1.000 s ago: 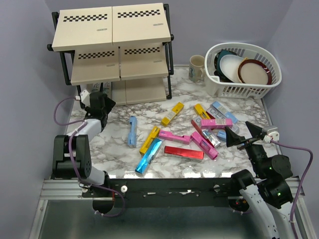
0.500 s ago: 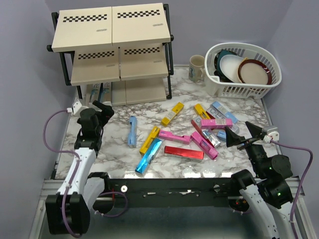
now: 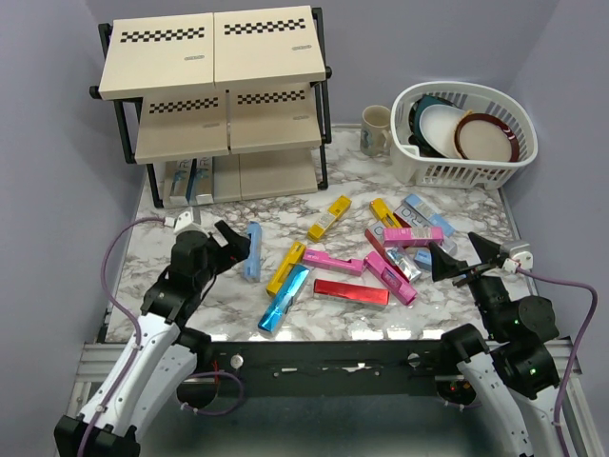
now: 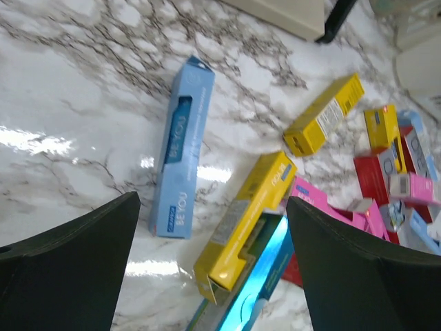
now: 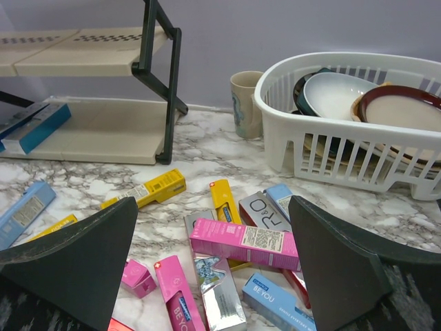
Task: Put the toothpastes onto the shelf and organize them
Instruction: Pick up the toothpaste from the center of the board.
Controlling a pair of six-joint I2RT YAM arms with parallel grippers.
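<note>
I should keep moving my left gripper toward the front end of the metallic teal carton (image 3: 273, 318) until the gripper's fingers are on both sides of that end, because it lies clear of the yellow carton (image 3: 285, 268).
Several cartons lie scattered on the marble table: a light blue carton (image 3: 252, 249), yellow ones, a metallic teal one (image 3: 284, 299), a red one (image 3: 351, 291) and a pink one (image 3: 413, 235). Two more cartons (image 3: 181, 181) lie on the lowest board of the shelf (image 3: 214, 95). My left gripper (image 3: 231, 249) hangs open just left of the light blue carton (image 4: 182, 148). In its wrist view the left gripper (image 4: 211, 200) has a yellow carton (image 4: 244, 224) below it and grips nothing. My right gripper (image 3: 460, 255) is open at the front right of the scattered cartons (image 5: 244, 243).
A white dish basket (image 3: 457, 171) with plates and bowls stands at the back right, with a mug (image 3: 376, 129) to its left. Purple walls close in the table on three sides. The shelf's black frame leg (image 5: 165, 89) stands near the yellow cartons.
My left gripper opened at the shelf's lowest board, leaving a carton there, then swung to the front and right to the light blue carton. The right arm has not moved.
</note>
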